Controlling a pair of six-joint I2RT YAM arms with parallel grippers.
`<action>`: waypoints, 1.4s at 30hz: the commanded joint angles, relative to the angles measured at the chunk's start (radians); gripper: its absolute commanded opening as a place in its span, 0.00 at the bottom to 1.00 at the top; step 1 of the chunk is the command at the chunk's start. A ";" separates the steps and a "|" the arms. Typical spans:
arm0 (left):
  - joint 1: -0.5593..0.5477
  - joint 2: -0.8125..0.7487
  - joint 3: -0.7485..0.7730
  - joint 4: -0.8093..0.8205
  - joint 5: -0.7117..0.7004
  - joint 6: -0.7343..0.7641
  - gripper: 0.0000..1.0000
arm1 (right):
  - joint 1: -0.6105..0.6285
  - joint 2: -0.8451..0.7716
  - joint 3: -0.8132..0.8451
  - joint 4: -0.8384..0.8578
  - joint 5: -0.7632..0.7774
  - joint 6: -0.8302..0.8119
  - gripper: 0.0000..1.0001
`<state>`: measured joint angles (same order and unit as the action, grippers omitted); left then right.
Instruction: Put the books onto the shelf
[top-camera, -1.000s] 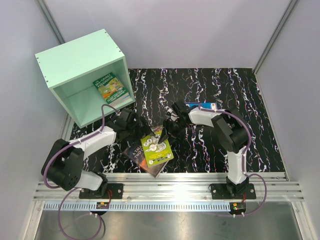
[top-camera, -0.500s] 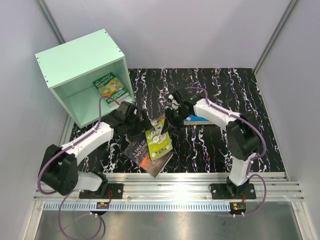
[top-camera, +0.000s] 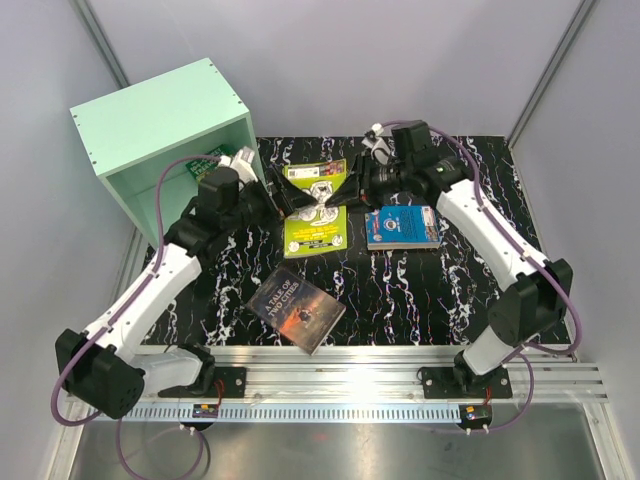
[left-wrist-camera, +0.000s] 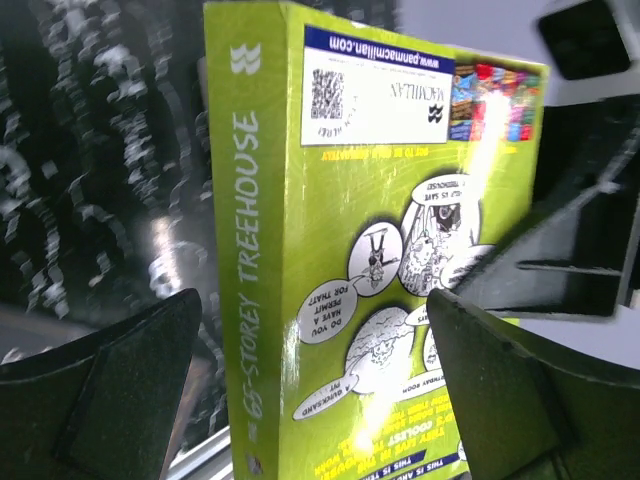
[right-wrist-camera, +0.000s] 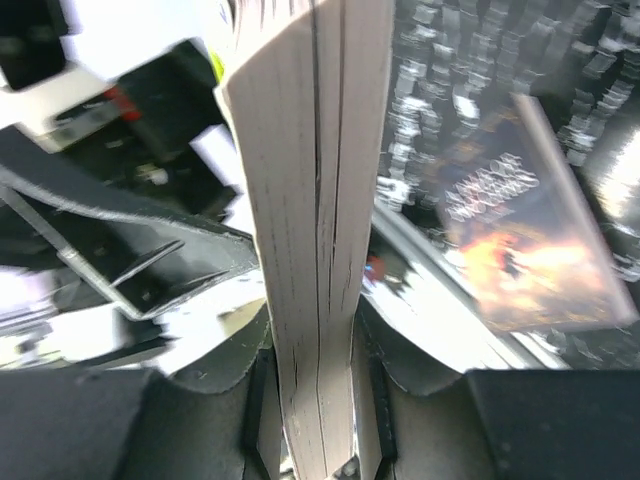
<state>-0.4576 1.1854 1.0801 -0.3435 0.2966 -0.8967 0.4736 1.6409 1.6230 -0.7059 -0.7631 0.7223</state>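
The lime-green book's page edge (right-wrist-camera: 312, 200) is in my right gripper, far from the mint-green shelf, so my left gripper should grab the book by its spine (left-wrist-camera: 247, 240).
My right gripper (top-camera: 352, 185) is shut on the lime-green book (top-camera: 314, 208) and holds it off the table, tilted, in front of the mint-green shelf (top-camera: 150, 120). In the right wrist view the book's page edge (right-wrist-camera: 310, 200) runs up between the gripper's (right-wrist-camera: 315, 350) two pads. My left gripper (top-camera: 275, 195) is open at the book's left side. In the left wrist view its fingers (left-wrist-camera: 130, 385) stand wide on either side of the book (left-wrist-camera: 380, 250), with gaps showing. A green book (top-camera: 205, 160) lies inside the shelf, mostly hidden by my left arm.
A dark book (top-camera: 297, 308), also in the right wrist view (right-wrist-camera: 530, 250), lies flat near the table's front edge. A blue-orange book (top-camera: 402, 227) lies flat to the right of centre. The metal rail (top-camera: 330, 375) runs along the front.
My right gripper has lifted the lime-green book off the dark book and carried it back toward the shelf. My left arm has stretched back alongside it, still open.
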 joint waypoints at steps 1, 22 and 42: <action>0.028 -0.020 0.035 0.211 0.177 -0.050 0.99 | -0.010 -0.093 -0.017 0.239 -0.195 0.176 0.00; 0.066 0.006 0.244 0.143 0.323 0.018 0.58 | -0.023 -0.124 -0.091 0.408 -0.257 0.247 0.00; 0.091 0.033 0.469 -0.288 0.273 0.254 0.05 | -0.027 -0.119 -0.117 0.421 -0.254 0.247 0.00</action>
<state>-0.3855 1.2335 1.4765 -0.5884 0.5774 -0.7048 0.4622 1.5513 1.5105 -0.3119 -1.0122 0.9524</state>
